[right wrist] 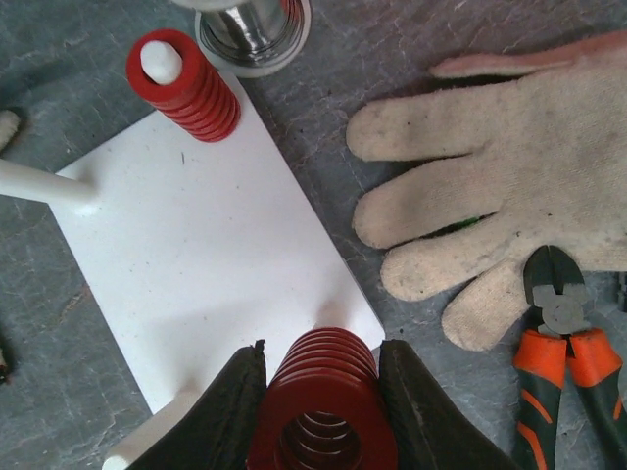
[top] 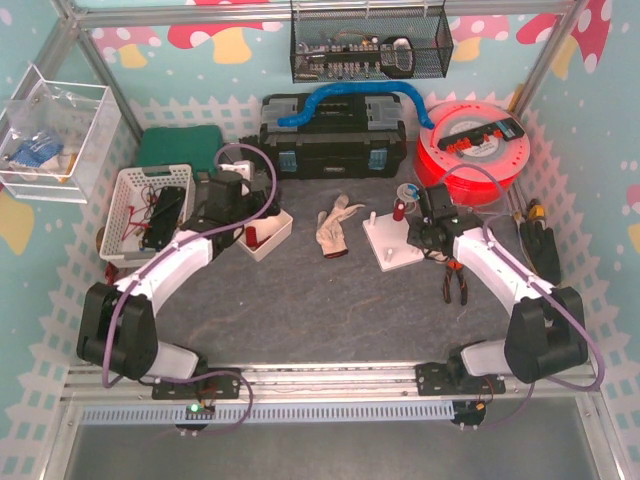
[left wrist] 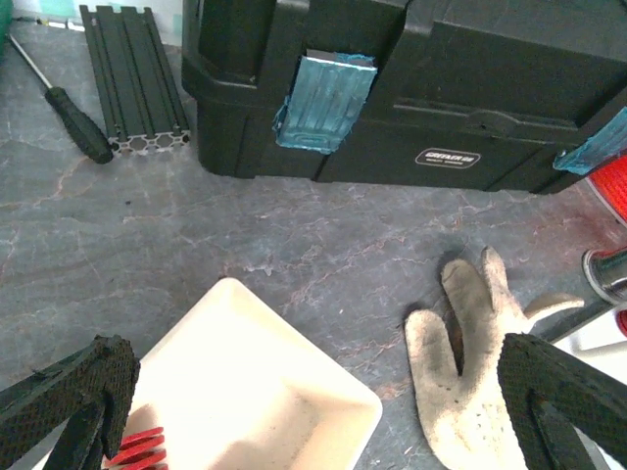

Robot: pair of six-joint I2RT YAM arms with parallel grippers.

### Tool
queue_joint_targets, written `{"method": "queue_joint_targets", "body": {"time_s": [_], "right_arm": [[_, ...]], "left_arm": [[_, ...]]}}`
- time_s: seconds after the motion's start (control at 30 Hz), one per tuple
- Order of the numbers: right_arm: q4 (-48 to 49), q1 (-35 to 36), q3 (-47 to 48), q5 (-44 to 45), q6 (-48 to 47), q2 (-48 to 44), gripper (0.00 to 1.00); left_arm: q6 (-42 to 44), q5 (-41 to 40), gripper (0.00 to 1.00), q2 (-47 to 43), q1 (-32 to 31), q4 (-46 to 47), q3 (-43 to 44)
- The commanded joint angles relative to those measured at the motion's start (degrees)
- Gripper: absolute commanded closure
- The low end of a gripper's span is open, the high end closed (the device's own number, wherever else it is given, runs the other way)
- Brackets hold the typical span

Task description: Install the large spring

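Note:
I keep moving my right gripper down until the large spring touches the baseplate (right wrist: 355,328). The large spring is lined up with the white peg's foot (right wrist: 332,314) below it.
My right gripper (right wrist: 321,354) is shut on the large spring (right wrist: 328,401), a fat red coil held end-on between both fingers. It hangs over the near corner of the white baseplate (right wrist: 216,255). A red spring (right wrist: 186,83) of the same size sits on a peg at the plate's far corner, and a bare white peg (right wrist: 39,184) stands at the left corner. In the top view the right gripper (top: 428,238) is at the baseplate's (top: 385,250) right edge. My left gripper (left wrist: 318,364) is open over a white tray (left wrist: 245,392) that holds another red spring (left wrist: 137,448).
A work glove (right wrist: 490,186) and orange-handled pliers (right wrist: 558,333) lie right of the baseplate. A metal cylinder (right wrist: 253,29) stands beyond it. A black toolbox (top: 335,135), a red spool (top: 475,150) and a white basket (top: 150,205) ring the back and left.

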Motion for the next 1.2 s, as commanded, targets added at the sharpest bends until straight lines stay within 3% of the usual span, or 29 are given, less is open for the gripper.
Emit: {"method": "queue_joint_targets", "body": {"time_s": [0.0, 0.17, 0.33, 0.57, 0.7, 0.97, 1.17], "right_arm": [[2.70, -0.39, -1.08, 0.37, 0.80, 0.82, 1.00], [6.14, -0.47, -2.67, 1.33, 0.04, 2.95, 1.00], [7.86, -0.54, -2.20, 2.48, -0.51, 6.24, 0.97], [7.80, -0.56, -1.33, 2.20, -0.83, 8.55, 0.61], [5.92, -0.56, -1.00, 2.74, -1.43, 7.74, 0.42], [-1.50, -0.56, 4.48, 2.26, -3.29, -0.14, 0.27], [-4.04, -0.56, 6.15, 1.12, -3.68, -4.90, 0.16]], "left_arm": [[0.11, -1.44, 0.01, 0.75, 0.41, -1.58, 2.29], [-0.32, -3.43, 0.01, 1.10, 0.42, -2.05, 3.17], [-8.66, -1.70, 0.01, 2.49, 2.89, -6.76, 5.59], [-6.62, -2.00, 0.02, 3.86, 3.83, -11.31, 5.99], [-5.68, -1.35, 0.17, 4.54, 3.84, -15.37, 6.71], [-9.10, -4.94, 0.49, 7.73, 3.84, -24.88, 7.86], [-10.78, -5.69, 0.62, 9.59, 3.39, -28.40, 8.21]]}}
